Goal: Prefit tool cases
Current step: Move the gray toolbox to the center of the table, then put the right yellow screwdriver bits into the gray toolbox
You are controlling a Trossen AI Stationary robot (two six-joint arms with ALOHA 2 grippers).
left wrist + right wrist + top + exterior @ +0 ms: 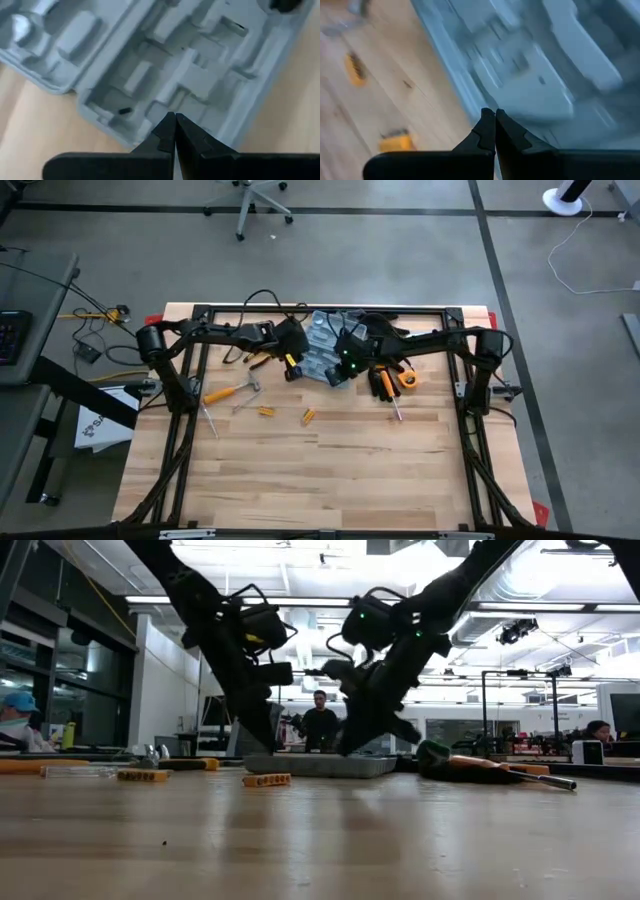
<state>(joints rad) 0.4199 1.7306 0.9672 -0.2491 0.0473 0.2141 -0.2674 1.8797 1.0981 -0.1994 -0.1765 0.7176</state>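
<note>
The open tool case [322, 352] is crooked under my grippers. Both grippers should turn the case straight before my left gripper moves to the yellow piece [308, 417] beside it.
The grey-blue tool case [322, 340] lies open at the table's far middle, its moulded inside [195, 75] facing up and its underside flat on the wood [320, 766]. My left gripper [175, 117] is shut and slants down over the case's left part, near its rim. My right gripper [495, 114] is also shut and slants down over the case's right part, close to its edge. In the low view both sets of tips, left gripper [270, 745] and right gripper [347, 747], reach down to the case's top. My left gripper points its shut fingertips [167, 125] down at the moulded inside beside the case's rim [150, 130]; I cannot tell whether they touch it. My right gripper holds its shut fingertips [487, 122] over the case's edge [465, 95], and blur hides whether they touch.
A hammer [233, 392], two small yellow pieces [265, 411] [307, 416] and pliers [258, 358] lie to the left of the case. Black gloves [383, 383], an orange tape measure [408, 378] and a screwdriver [395, 408] lie to its right. The near half of the table is bare wood. People are in the room beyond.
</note>
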